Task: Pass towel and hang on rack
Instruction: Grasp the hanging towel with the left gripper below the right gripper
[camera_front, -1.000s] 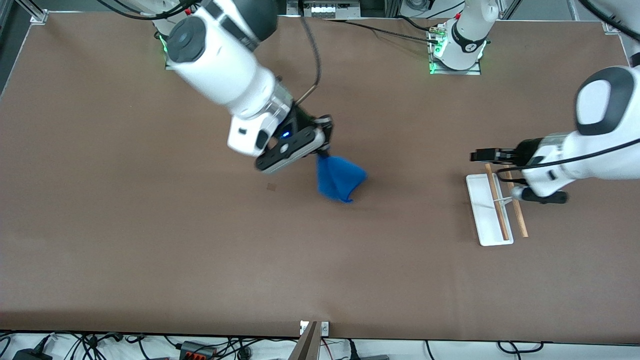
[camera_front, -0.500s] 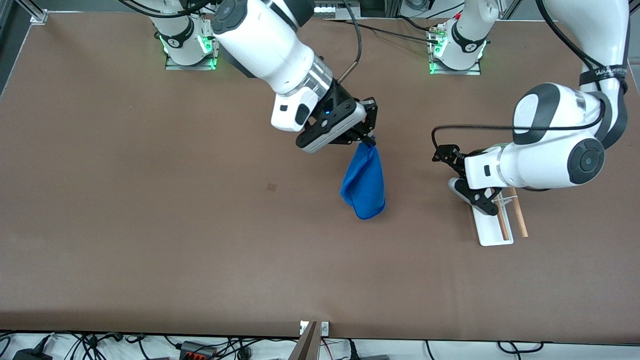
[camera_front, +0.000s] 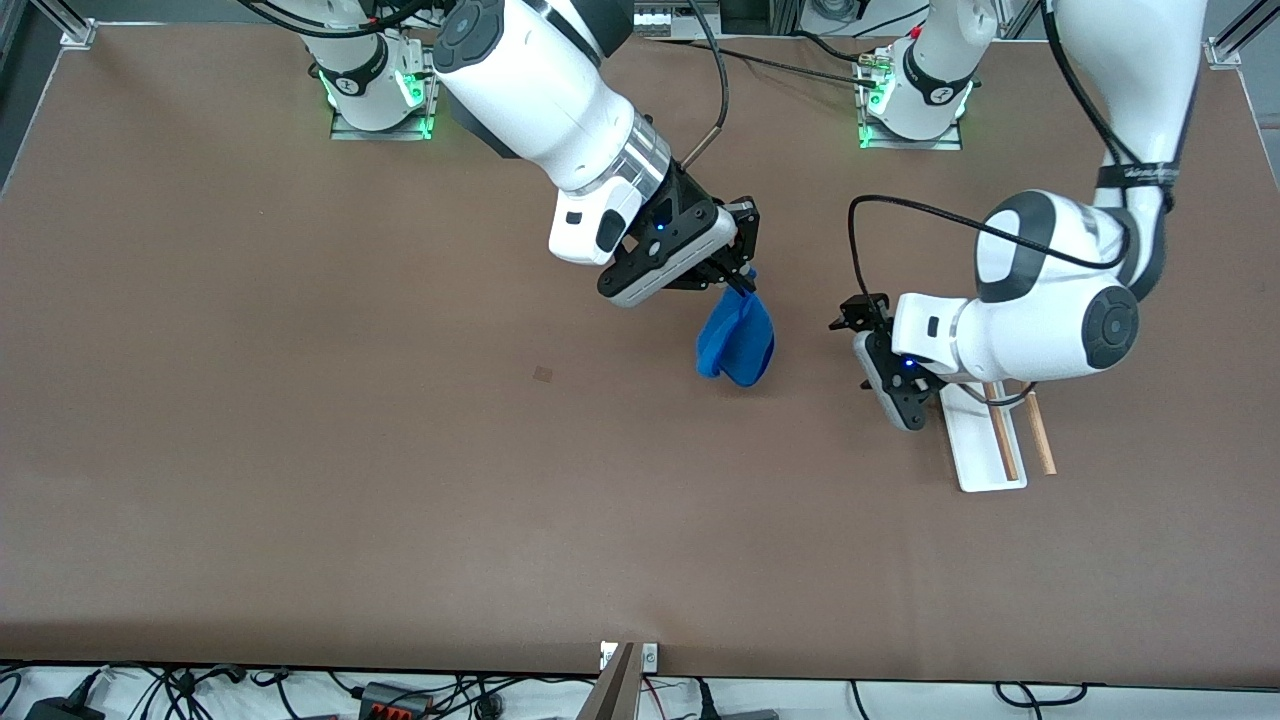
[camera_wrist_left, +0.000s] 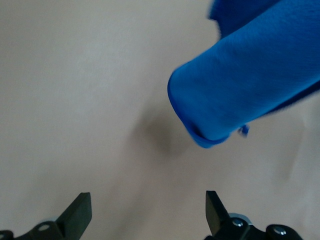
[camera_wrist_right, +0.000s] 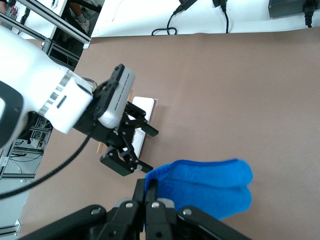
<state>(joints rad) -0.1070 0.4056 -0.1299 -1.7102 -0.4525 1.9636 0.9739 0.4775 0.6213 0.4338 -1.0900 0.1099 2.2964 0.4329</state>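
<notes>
I expect the towel (camera_front: 735, 326) to stay bunched up and sag across both rods when I lay it there, because its lower end (camera_front: 741, 364) hangs limp and folded.
The royal-blue towel (camera_front: 737, 345) hangs bunched from my right gripper (camera_front: 745, 283), which is shut on its top corner over the middle of the table. In the right wrist view the shut fingers (camera_wrist_right: 150, 192) pinch the towel (camera_wrist_right: 205, 186). My left gripper (camera_front: 855, 350) is open and empty, in the air between the towel and the rack (camera_front: 985, 450), pointing at the towel. In the left wrist view the open gripper (camera_wrist_left: 146, 210) has the towel (camera_wrist_left: 245, 95) ahead of it, not touching. The rack has a white tray base and two wooden rods (camera_front: 1003, 445).
The rack stands toward the left arm's end of the table, partly hidden by the left arm. It also shows in the right wrist view (camera_wrist_right: 145, 106) past the left gripper (camera_wrist_right: 148, 150). Bare brown table (camera_front: 400, 480) surrounds the towel.
My left arm has swung from over the rack toward the towel. My right gripper carried the towel toward the left arm's end, then held still; the towel has swung and bunched up shorter.
</notes>
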